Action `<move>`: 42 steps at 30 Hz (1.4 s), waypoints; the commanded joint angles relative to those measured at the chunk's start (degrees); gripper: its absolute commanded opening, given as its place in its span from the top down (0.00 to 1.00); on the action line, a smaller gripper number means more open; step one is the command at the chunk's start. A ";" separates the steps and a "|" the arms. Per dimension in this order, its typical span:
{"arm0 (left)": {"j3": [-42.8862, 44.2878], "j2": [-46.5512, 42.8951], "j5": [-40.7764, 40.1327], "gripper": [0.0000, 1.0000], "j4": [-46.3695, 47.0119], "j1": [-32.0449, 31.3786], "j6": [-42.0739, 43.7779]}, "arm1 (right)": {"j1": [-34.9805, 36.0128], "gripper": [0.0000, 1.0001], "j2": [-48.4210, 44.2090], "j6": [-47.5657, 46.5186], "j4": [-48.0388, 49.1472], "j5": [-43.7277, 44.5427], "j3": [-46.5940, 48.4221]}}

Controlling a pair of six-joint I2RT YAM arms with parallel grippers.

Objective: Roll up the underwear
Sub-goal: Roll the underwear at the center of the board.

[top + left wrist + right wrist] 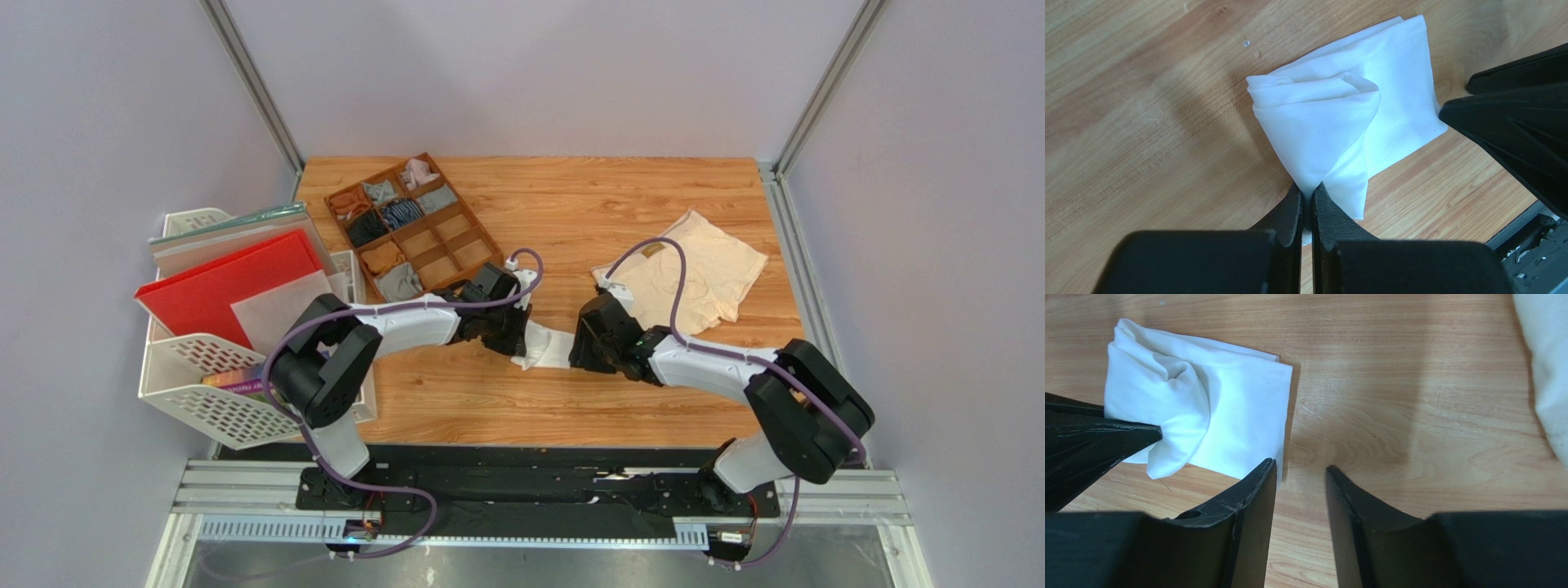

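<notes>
The underwear's flat part (pixel 1403 95) faces my right gripper, so my left gripper should rotate the white underwear to let my right gripper grab the fold's loose end (pixel 1315 93).
The white underwear (pixel 547 347) lies folded on the wooden table between my two grippers. My left gripper (pixel 1309 193) is shut on a pulled-up fold of the white underwear (pixel 1333 116), which rises off the flat part. My right gripper (pixel 1301 471) is open over bare wood just right of the white underwear (pixel 1198 410), with nothing between its fingers. The cream-beige underwear (pixel 693 276) lies flat at the back right, partly hidden by the right arm's cable; an edge of the cream-beige underwear (pixel 1545 361) shows in the right wrist view.
A brown divided organiser (pixel 411 227) holding several small rolled garments stands at the back left. A white rack (pixel 209 368) with red and grey folders sits on the table's left side. The right gripper's black body (pixel 1517 128) fills the right of the left wrist view.
</notes>
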 commanded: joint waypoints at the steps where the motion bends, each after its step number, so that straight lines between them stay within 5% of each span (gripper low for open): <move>1: -0.60 -1.71 0.03 1.00 -2.99 -0.16 2.52 | -0.09 0.59 2.51 1.77 4.15 -2.22 1.38; 14: -0.34 -1.97 -0.67 1.00 -2.46 -0.16 0.59 | 0.25 0.63 4.71 4.94 0.57 -5.04 2.26; 22: 0.71 -1.62 -0.67 1.00 -2.55 -0.16 0.23 | 2.71 1.00 7.97 7.31 0.37 -6.36 1.29; 28: 0.80 -1.44 -0.76 1.00 -2.64 -0.16 1.46 | 7.28 1.00 7.36 10.12 1.17 -6.54 0.94; 30: 0.80 -1.35 0.29 1.00 -2.55 -0.16 4.61 | 7.99 0.94 6.04 10.22 -0.49 -5.31 1.29; 33: -0.34 -1.79 3.36 1.00 -0.19 -0.07 10.14 | 7.99 0.58 0.17 9.08 -4.01 -2.25 0.15; 36: -0.87 -1.71 8.27 1.00 0.61 -0.07 14.98 | 7.20 0.41 -7.66 4.43 -4.63 0.13 -2.30; 42: -1.48 -2.14 20.30 1.00 0.97 -0.07 22.88 | -0.52 0.32 -17.69 -7.44 4.58 -8.53 -8.37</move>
